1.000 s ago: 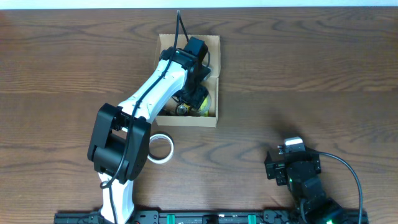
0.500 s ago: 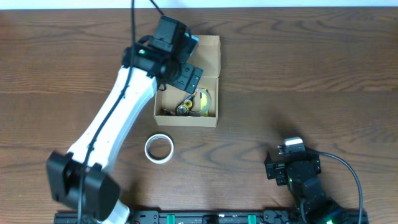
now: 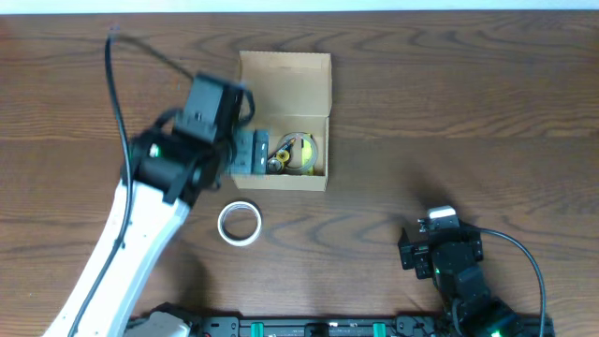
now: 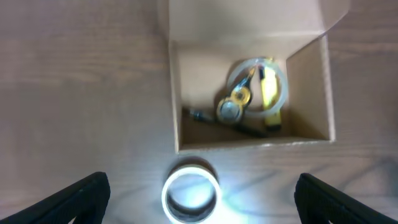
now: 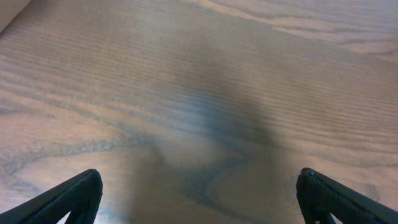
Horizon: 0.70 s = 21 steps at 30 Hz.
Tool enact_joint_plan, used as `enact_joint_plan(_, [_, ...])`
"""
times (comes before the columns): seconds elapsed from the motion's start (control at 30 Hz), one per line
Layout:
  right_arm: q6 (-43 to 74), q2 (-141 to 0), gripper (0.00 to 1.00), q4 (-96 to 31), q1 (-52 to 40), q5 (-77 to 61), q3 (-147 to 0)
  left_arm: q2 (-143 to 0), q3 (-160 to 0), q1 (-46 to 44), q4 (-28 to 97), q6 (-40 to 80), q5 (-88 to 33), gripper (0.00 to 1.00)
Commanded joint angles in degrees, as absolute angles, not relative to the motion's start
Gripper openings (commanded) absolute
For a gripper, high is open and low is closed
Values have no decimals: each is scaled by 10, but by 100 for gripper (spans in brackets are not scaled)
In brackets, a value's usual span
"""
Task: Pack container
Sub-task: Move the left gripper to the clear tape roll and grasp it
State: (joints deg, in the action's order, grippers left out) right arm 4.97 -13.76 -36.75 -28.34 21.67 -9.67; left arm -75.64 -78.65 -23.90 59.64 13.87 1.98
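Note:
The white tape roll (image 3: pixel 240 224) is lying flat and clear of the container, so the robot's left gripper should stay open and go down next until its fingers are on both sides of the roll's near rim (image 3: pixel 227 237).
The tan cardboard container (image 3: pixel 284 75) sits at the table's back middle with its flap lid open. Inside it lie a clear tape roll with a yellow piece (image 3: pixel 299 152) and small dark and brass items; they also show in the left wrist view (image 4: pixel 258 87). A white tape roll (image 3: pixel 240 224) lies on the table in front of the box and shows in the left wrist view (image 4: pixel 191 191). My left gripper (image 3: pixel 251 152) is open and empty, above the box's left front corner; in its wrist view the white roll lies between the fingers (image 4: pixel 199 199). My right gripper (image 3: pixel 421 251) is open and empty at the front right.
Bare wooden table surrounds the box. The right wrist view shows only tabletop between its fingers (image 5: pixel 199 193). A black rail runs along the front edge (image 3: pixel 309 328).
My left arm has pulled out of the container and swung left and toward the front. The contents of the box are now uncovered. The right arm has not moved.

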Motion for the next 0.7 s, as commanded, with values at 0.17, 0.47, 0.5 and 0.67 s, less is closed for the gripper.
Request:
enact_joint_plan(0.17, [46, -135, 99, -368, -281, 224, -96, -660, -591, -241, 580, 371, 34, 95])
enact_joint_plan(0.47, [46, -135, 99, -368, -281, 224, -96, -676, -475, -241, 571, 580, 31, 98])
enact_joint_plan(0.5, [46, -135, 99, -368, -281, 224, -96, -683, -467, -241, 564, 595, 28, 100])
enact_joint_plan(0.67, [46, -135, 99, -368, -281, 224, -96, -730, -450, -241, 513, 609, 3, 97])
